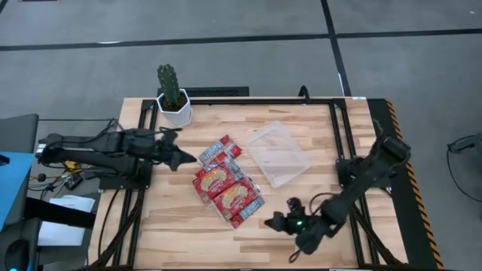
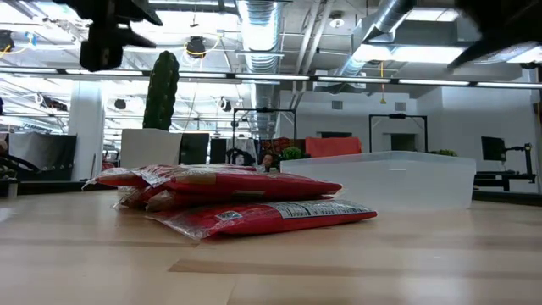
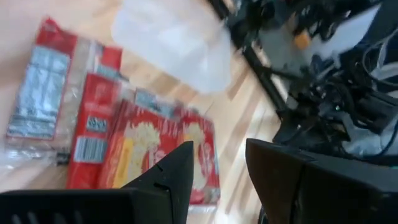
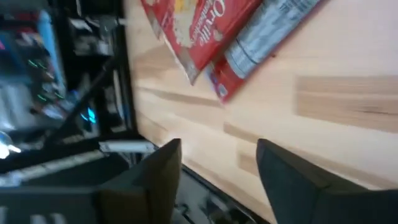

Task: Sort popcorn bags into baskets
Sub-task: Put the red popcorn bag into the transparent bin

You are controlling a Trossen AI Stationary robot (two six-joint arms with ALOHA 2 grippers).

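My right gripper is open, and the nearest popcorn bag's end [image 4: 229,82] sticks out from under the upper bag. I keep moving the gripper over until its fingers are on both sides of that end [image 1: 237,222].
Several red popcorn bags [image 1: 224,184] lie in an overlapping heap on the middle of the table, also seen in the low view [image 2: 229,199], the left wrist view [image 3: 137,149] and the right wrist view [image 4: 211,25]. The clear plastic basket [image 1: 279,153] sits just right of the heap, toward the far edge, with no bag in it. My left gripper [image 1: 190,159] hovers open at the heap's left side. My right gripper [image 1: 271,223] is open near the table's near edge, right of the heap's nearest bag.
A white pot with a cactus [image 1: 173,96] stands near the far left corner. Black frame rails [image 1: 340,128] run along the table's sides. Bare wood lies near the front edge [image 1: 188,241].
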